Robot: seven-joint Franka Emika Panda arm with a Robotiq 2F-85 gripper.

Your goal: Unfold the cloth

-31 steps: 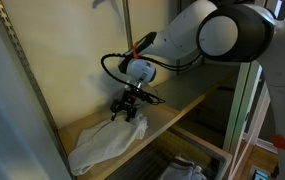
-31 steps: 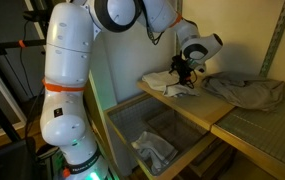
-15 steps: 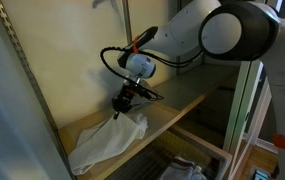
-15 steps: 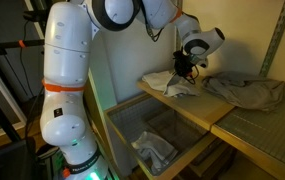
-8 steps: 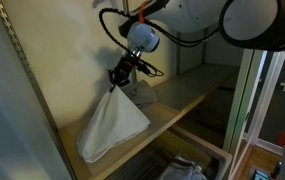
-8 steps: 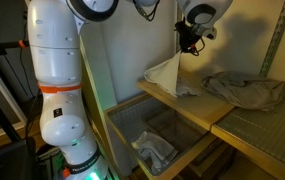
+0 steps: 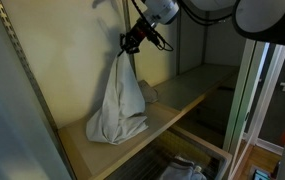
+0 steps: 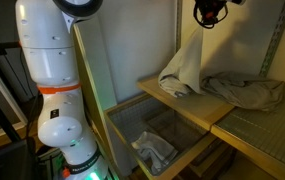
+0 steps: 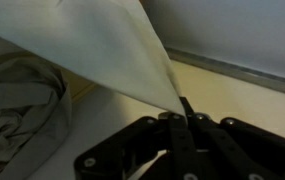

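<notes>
The pale cloth's lower end (image 8: 178,84) is resting on the shelf, so my gripper should keep pulling the pinched corner toward the grey cloth (image 8: 247,92) and let go above it.
The pale cloth (image 7: 119,100) hangs in a long drape from my gripper (image 7: 130,41), which is shut on its top corner high above the wooden shelf (image 7: 172,105). Its lower end still rests bunched on the shelf. In an exterior view the cloth (image 8: 185,66) hangs below my gripper (image 8: 210,17) near the top edge. In the wrist view the cloth (image 9: 92,50) fans out from my closed gripper (image 9: 185,112), its corner pinched between the black fingers.
A second, grey crumpled cloth (image 8: 246,92) lies on the shelf beside the hanging one, also seen in the wrist view as a grey heap (image 9: 17,120). Another rag (image 8: 156,152) lies in the wire basket below. A metal upright (image 7: 244,110) stands at the shelf's back, against the wall.
My gripper has risen steeply with the cloth's corner. The cloth went from a flat heap on the shelf to a tall hanging drape with only its bottom touching.
</notes>
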